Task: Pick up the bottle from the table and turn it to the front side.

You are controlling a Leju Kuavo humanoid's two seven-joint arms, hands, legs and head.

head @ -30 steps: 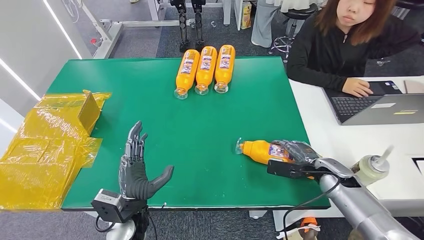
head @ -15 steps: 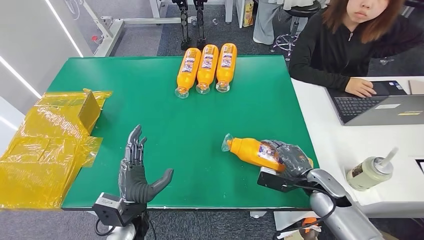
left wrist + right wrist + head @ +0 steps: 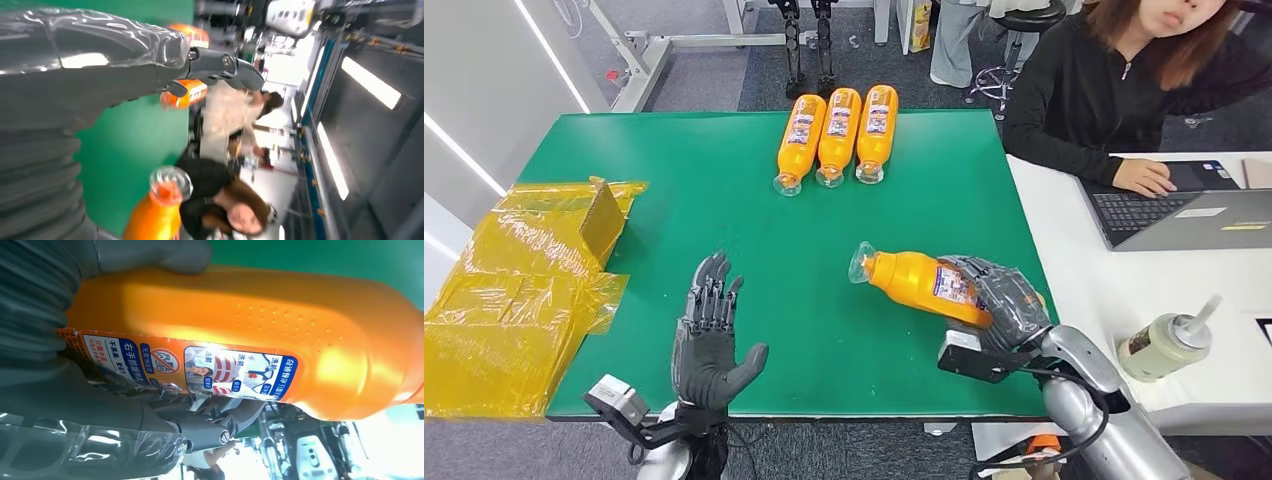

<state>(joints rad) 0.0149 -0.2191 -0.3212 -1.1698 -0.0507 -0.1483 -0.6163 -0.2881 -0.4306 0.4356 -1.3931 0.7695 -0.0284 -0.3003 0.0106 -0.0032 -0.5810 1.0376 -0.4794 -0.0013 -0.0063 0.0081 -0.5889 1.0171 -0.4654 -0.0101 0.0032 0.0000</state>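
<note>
The orange bottle point(image 3: 912, 279) will show a bigger front label that is hidden underneath when I turn it over, because the label point(image 3: 952, 285) facing up is small and crowded.
My right hand point(image 3: 1001, 300) grips an orange bottle point(image 3: 914, 283) by its base end, near the right edge of the green table point(image 3: 824, 230). The bottle is lifted and tilted, its clear cap point(image 3: 861, 263) pointing left and away from me. Up close the orange bottle point(image 3: 260, 345) shows a blue and white label with my right hand's fingers point(image 3: 165, 432) wrapped around it. My left hand point(image 3: 707, 340) hovers open over the table's near edge, fingers spread. The left wrist view catches the left hand's fingers point(image 3: 220, 65) and the held bottle's cap point(image 3: 170, 180).
Three orange bottles point(image 3: 837, 135) lie side by side at the table's far edge. Yellow plastic wrapping point(image 3: 519, 290) covers the left side. A person point(image 3: 1124, 80) sits at a white desk on the right with a laptop point(image 3: 1184, 215) and a pump bottle point(image 3: 1164, 343).
My right hand has raised the bottle off the table and carried it left and away, cap end tilting upward. My left hand has shifted slightly right.
</note>
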